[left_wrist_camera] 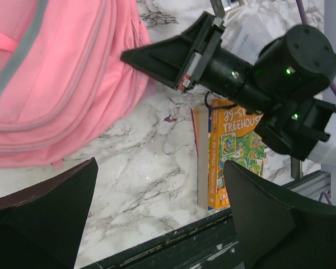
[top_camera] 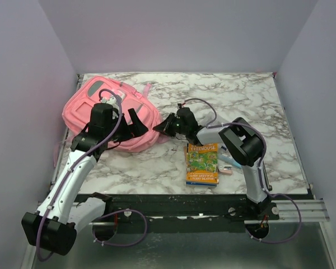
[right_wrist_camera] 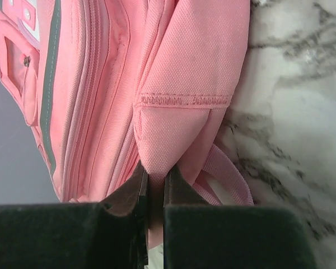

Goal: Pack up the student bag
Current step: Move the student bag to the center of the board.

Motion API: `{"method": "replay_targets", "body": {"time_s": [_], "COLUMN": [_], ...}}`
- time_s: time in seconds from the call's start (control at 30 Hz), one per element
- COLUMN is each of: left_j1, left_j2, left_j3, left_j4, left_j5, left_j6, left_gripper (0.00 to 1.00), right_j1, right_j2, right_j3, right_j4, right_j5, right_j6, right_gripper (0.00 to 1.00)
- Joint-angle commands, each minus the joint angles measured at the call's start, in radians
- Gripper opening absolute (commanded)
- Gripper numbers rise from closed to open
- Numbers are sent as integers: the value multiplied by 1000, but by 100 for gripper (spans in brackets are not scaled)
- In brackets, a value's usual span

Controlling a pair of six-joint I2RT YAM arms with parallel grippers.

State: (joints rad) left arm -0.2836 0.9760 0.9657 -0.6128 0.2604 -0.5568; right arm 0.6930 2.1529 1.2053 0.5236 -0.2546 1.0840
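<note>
My gripper will make the whole bag slide and turn, still slumped, when I pull its edge, since soft folds (top_camera: 139, 144) slump along the pink student bag's near side.
The pink student bag (top_camera: 98, 103) lies on the marble table at the back left, and its grey-trimmed side shows in the right wrist view (right_wrist_camera: 185, 61). My right gripper (top_camera: 163, 126) is at the bag's right edge. In its wrist view it (right_wrist_camera: 155, 176) is shut on a pinched corner of pink fabric beside a strap loop (right_wrist_camera: 229, 174). My left gripper (top_camera: 135, 125) hovers over the bag's near right side. It stands open (left_wrist_camera: 159, 163) with only bare table between its fingers. The left wrist view also has the bag (left_wrist_camera: 56, 84) and the right gripper (left_wrist_camera: 129, 56).
A colourful Treehouse book (top_camera: 202, 163) lies flat right of centre near the front, also in the left wrist view (left_wrist_camera: 235, 145). Small pink and light blue items (top_camera: 227, 166) sit at its right side. The table's black front rail (top_camera: 185, 202) runs along the near edge.
</note>
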Motion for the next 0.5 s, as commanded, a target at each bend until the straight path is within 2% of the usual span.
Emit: {"method": "replay_targets", "body": {"time_s": [0.0,0.2,0.27,0.37,0.47], "left_j1": [-2,-2,-3,-3,-2], "left_j2": [47,146,210,267,286], "left_j3": [-18,-61,-69,-111,-163], "left_j4": [65,182,207,269,308], "left_j5": [-31,50,68,72,69], "left_j6": [-57,-88,-105,-134,-156], "left_gripper": [96,96,92,87,87], "right_j1": [21,76,101,137,153], "right_j2": [-106,-278,-324,-371,-389], "right_j3": [-135,-387,-444,-493,-522], "right_j4": [106,176,196,185,231], "right_j5": [-17,53,48,63,-11], "right_j6": [26,10,-21,-69,-98], "right_gripper": [1,1,1,10,21]}}
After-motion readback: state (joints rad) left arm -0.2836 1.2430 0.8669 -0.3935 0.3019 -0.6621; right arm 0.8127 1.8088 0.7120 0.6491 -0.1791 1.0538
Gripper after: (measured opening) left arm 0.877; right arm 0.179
